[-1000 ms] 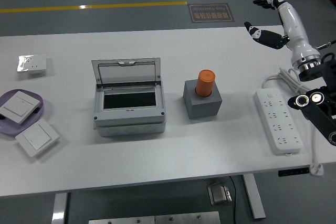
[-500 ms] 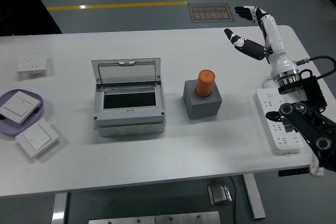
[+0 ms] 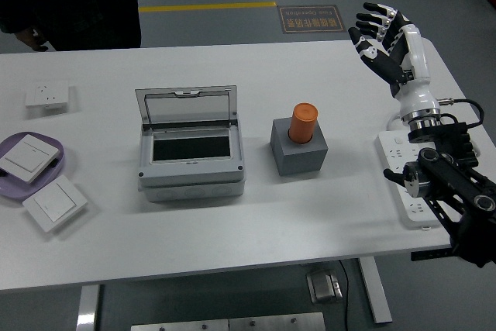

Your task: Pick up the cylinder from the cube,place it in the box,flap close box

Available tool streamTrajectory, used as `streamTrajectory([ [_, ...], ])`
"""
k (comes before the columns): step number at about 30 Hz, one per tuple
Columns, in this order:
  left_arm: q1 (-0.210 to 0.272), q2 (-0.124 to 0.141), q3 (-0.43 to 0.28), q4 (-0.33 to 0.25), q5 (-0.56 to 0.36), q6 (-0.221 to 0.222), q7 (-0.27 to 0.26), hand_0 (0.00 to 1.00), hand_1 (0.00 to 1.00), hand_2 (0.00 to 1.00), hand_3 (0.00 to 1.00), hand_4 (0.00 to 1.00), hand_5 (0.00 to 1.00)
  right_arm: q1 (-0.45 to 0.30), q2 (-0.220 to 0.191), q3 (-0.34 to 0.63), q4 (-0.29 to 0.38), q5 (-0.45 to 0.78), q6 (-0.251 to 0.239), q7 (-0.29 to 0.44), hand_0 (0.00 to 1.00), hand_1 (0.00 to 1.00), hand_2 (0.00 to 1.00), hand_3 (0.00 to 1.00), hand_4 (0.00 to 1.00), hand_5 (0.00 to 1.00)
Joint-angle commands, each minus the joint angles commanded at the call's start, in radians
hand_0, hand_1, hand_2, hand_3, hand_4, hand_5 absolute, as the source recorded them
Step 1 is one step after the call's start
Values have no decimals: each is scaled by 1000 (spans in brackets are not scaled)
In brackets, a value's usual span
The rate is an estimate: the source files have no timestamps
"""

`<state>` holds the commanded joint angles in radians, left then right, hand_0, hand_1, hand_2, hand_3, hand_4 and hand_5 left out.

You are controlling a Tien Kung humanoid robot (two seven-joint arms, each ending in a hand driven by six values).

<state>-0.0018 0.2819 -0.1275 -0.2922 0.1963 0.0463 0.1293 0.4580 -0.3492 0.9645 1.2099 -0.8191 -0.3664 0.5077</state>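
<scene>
The orange cylinder (image 3: 304,121) has a dark rim around its foot (image 3: 299,139), so it should slip free of the grey cube and leave an empty round hole when the robot lifts it.
An orange cylinder (image 3: 303,122) stands upright in the top of a grey cube (image 3: 299,148) at the table's middle. To its left sits a grey box (image 3: 191,153) with its clear lid (image 3: 187,105) raised and leaning back. My right hand (image 3: 382,36) hovers over the table's far right, well above and to the right of the cylinder, its fingers spread and holding nothing. The right arm (image 3: 446,184) comes in from the lower right. The left arm is out of sight.
A white power strip (image 3: 408,180) lies under the right arm. At the left are a purple plate (image 3: 58,162) bearing a wall switch (image 3: 28,155), another switch (image 3: 54,204) and a socket (image 3: 46,97). A person in dark clothes (image 3: 77,1) stands at the far left.
My right hand has turned so its spread fingers face the camera, and the arm has shifted inward and lower. A person in dark clothes has come into view at the top left.
</scene>
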Motion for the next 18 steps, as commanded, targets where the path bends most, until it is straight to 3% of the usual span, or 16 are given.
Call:
streamTrajectory([
  [9,2,1,3,0,-8,2,-2,623,592,545,614,694,218,14,33,-53,-24,54,1,17,650,638,625,632,835,306],
  [10,2,2,3,0,-8,2,-2,623,592,545,614,694,218,19,37,-65,-33,60,1,19,650,638,625,632,835,306],
  [11,2,2,3,0,-8,2,-2,624,592,545,614,694,218,25,42,-77,-43,68,1,21,577,607,557,607,835,314],
  [18,2,5,3,-1,-12,1,-2,623,592,545,613,694,216,61,84,-164,-135,78,-3,19,567,586,528,594,837,319],
])
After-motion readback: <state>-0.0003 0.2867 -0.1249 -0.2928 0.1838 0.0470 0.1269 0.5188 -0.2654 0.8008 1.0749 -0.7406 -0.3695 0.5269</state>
